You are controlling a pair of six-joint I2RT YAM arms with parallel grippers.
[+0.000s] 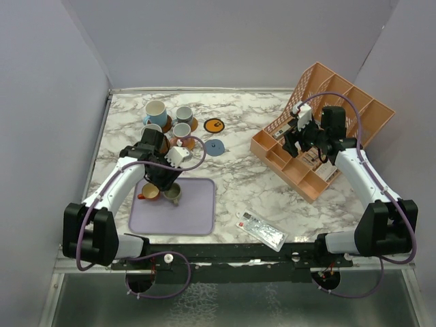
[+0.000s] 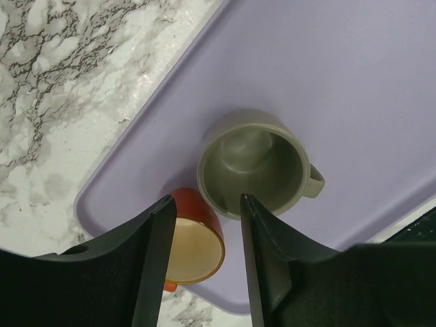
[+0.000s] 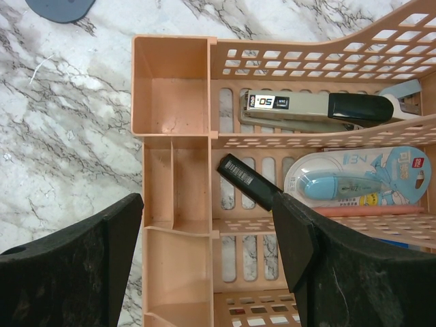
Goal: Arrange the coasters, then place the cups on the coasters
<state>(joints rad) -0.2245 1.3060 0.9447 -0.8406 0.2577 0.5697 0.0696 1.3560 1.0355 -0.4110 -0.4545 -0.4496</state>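
The olive-green cup (image 2: 206,204) is touching the orange cup, so the robot's left gripper should first slide the olive-green cup toward the tray's open space (image 1: 195,208) and then lift it by its rim.
My left gripper (image 1: 167,182) (image 2: 204,202) hangs over the lavender tray (image 1: 196,212) (image 2: 340,82), jaws partly apart and open. In the gap show the near rim of the olive-green cup (image 1: 172,195) (image 2: 252,163) and the edge of the orange cup (image 1: 148,193) (image 2: 197,242); no clamp is visible. A light blue cup (image 1: 156,111), a grey cup (image 1: 183,114) and a pale cup (image 1: 181,131) stand on coasters at the back left. The orange coaster with black mark (image 1: 214,125) and the grey-blue coaster (image 1: 215,147) (image 3: 61,8) lie bare. My right gripper (image 1: 294,144) (image 3: 208,204) is open above the organiser.
The orange slotted organiser (image 1: 320,129) (image 3: 174,88) sits tilted at the right, holding a stapler (image 3: 320,109), a blue correction-tape pack (image 3: 354,180) and a black stick (image 3: 246,182). A flat white packet (image 1: 261,230) lies near the front edge. Walls close in left, back and right.
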